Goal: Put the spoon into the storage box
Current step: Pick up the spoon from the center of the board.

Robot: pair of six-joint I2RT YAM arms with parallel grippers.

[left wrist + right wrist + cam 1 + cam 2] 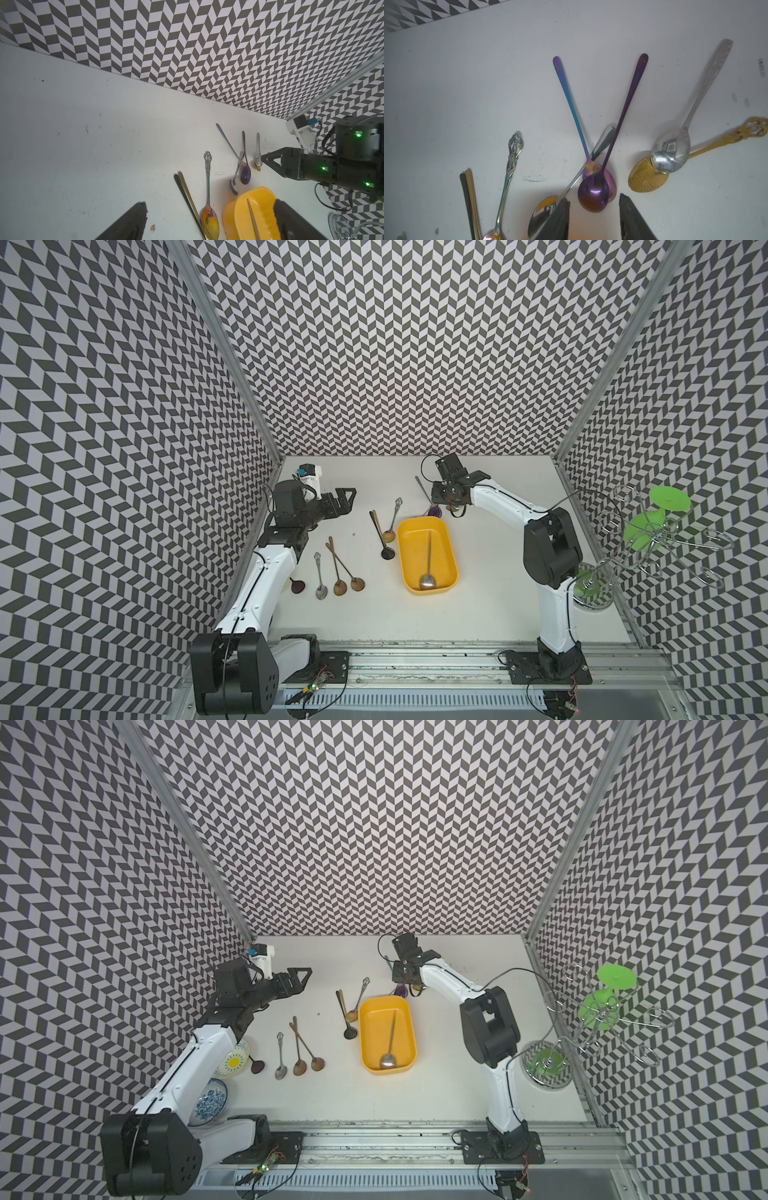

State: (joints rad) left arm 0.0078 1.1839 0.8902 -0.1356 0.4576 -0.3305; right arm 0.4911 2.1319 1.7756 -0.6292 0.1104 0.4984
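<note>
I keep moving my right gripper down to the purple spoon's handle (611,148) and close it there, as the purple spoon's bowl (594,192) is on top of the rainbow-handled spoon.
The yellow storage box (405,549) (365,1040) sits mid-table with a silver spoon (429,558) (391,1038) lying inside it. Behind the box lies a cluster of spoons. My right gripper (594,198) (453,509) hovers over it, open and holding nothing. The bowl of a purple spoon (593,193) (435,511) shows between its fingertips. That bowl overlaps a rainbow-handled spoon (571,104) and a silver spoon (544,209). My left gripper (211,203) (343,506) is wide open and empty, raised at the far left. In its wrist view the box (243,214) lies by one finger.
A silver spoon (670,153) rests on a gold one (648,178). Black, gold and ornate spoons (380,531) lie left of the box, and several more (336,580) lie near the left arm. Two plates (237,1060) sit under that arm. A wire rack with green discs (656,531) stands at the right.
</note>
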